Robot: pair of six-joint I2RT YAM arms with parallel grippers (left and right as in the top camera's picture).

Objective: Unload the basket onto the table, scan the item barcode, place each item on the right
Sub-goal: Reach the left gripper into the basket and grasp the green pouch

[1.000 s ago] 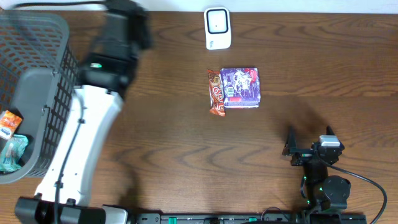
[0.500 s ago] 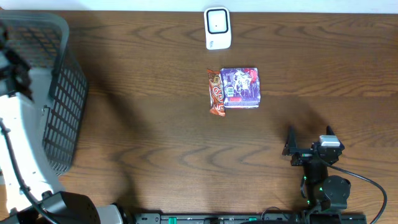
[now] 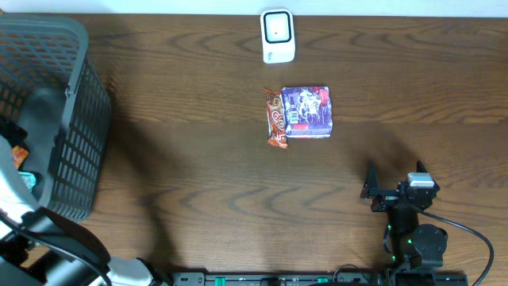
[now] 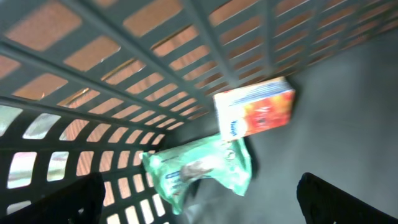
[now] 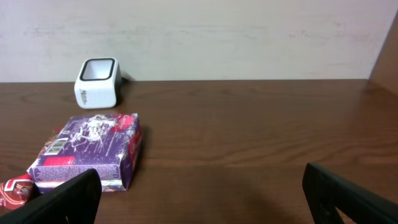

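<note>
I go on lowering my left gripper until its open fingers straddle the packet, since most of the green packet [image 4: 198, 167] lies clear of the carton and fits within their span.
A purple box [image 3: 306, 111] lies mid-table with a red candy wrapper [image 3: 275, 119] against its left side. The white scanner [image 3: 278, 36] stands beyond them at the far edge. My right gripper [image 3: 394, 181] rests near the front edge, open and empty. In the right wrist view the purple box [image 5: 87, 152] and scanner [image 5: 97, 83] sit ahead and to the left of the right gripper [image 5: 205, 202]. My left gripper [image 4: 202, 202] hangs open inside the grey basket [image 4: 124, 68], above a green packet [image 4: 199, 171] and an orange-and-white carton [image 4: 255, 115], touching neither.
The grey mesh basket [image 3: 71, 119] takes up the table's left end, with the orange carton [image 3: 17, 152] and green packet [image 3: 28, 180] inside. My left arm [image 3: 32, 230] enters at the lower left corner. A wall runs behind the table.
My left arm has swung from the far side of the table leftward and back over the basket, mostly leaving the overhead view. The right arm, box, wrapper and scanner have not moved.
</note>
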